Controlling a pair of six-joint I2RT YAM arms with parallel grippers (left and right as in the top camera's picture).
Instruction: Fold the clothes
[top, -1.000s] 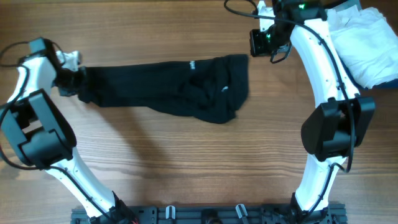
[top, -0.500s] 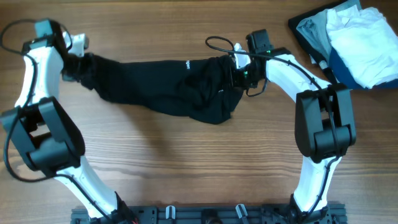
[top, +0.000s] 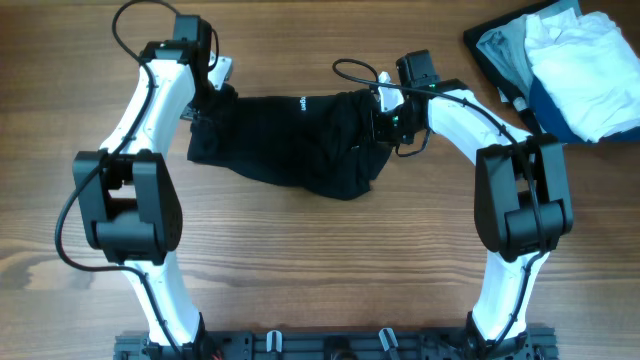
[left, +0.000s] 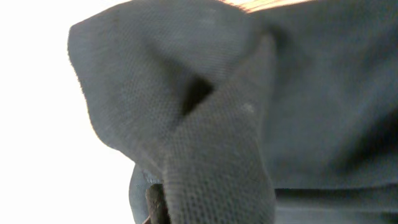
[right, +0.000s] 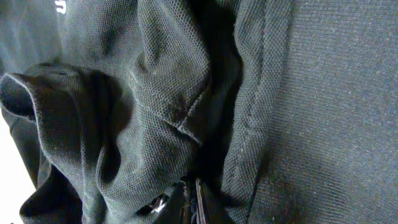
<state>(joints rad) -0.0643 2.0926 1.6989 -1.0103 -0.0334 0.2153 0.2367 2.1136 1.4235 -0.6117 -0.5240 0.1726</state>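
Observation:
The crease (right: 211, 155) beside the rolled edge has my right gripper shut in it, so I should open the gripper wide and take both folds (right: 245, 137) together before I lift the black garment.
A black garment (top: 300, 140) lies bunched across the middle of the wooden table, with a small white logo near its top edge. My left gripper (top: 205, 97) is at its left end and is shut on the fabric. In the left wrist view the black knit cloth (left: 236, 124) covers the middle and right, draped over my left gripper (left: 155, 205), and the left side is bright white. My right gripper (top: 384, 124) is at the garment's right edge. In the right wrist view the right gripper's (right: 193, 200) fingers are pressed together on a fold of the black cloth (right: 155, 106).
A pile of other clothes sits at the back right corner: a white piece (top: 585, 70), a grey piece (top: 503, 45) and a dark blue one (top: 545, 100) beneath. Bare wood table (top: 320, 260) lies in front of the garment.
My left gripper has carried the garment's left end to the right, shortening the spread. My right gripper came down from the back right onto the garment's right edge, then stayed there.

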